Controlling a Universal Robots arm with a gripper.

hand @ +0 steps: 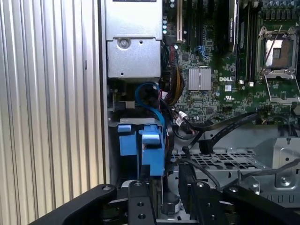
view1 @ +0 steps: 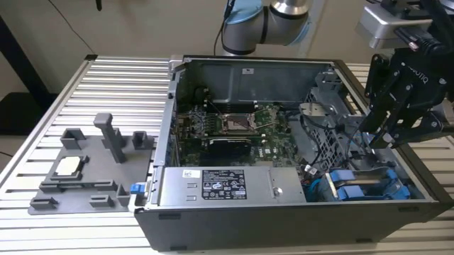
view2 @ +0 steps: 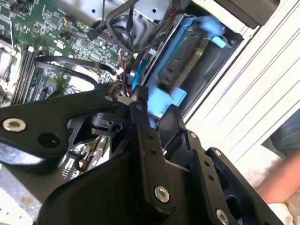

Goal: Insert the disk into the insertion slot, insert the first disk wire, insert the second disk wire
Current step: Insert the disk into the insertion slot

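Note:
My gripper will make the black wire (hand: 212, 178) bend back into a loop when it carries the wire's end to the disk, because a slack arc (hand: 191, 162) shows beside the drive bay.
Two blue carrier frames (view1: 354, 190) sit side by side in the drive bay at the open computer case's near corner, on the exterior view's right. Which one holds the disk I cannot tell; only their blue ends show (hand: 151, 146) (view2: 165, 101). My gripper (view1: 376, 142) hangs just above that bay, open, fingers a little apart (hand: 164, 182) (view2: 157, 107) with nothing clearly between them. A loose black flat wire with a connector (hand: 206, 146) lies beside the bay. A blue wire (hand: 146, 93) loops between the bay and the power supply.
The case (view1: 284, 223) lies open on a slatted aluminium table (view1: 106, 79), with motherboard (view1: 227, 127) and power supply (view1: 220, 186) inside. A grey fixture plate (view1: 78, 178) is at the exterior view's left. A person's hand (view2: 281, 185) is beside the case.

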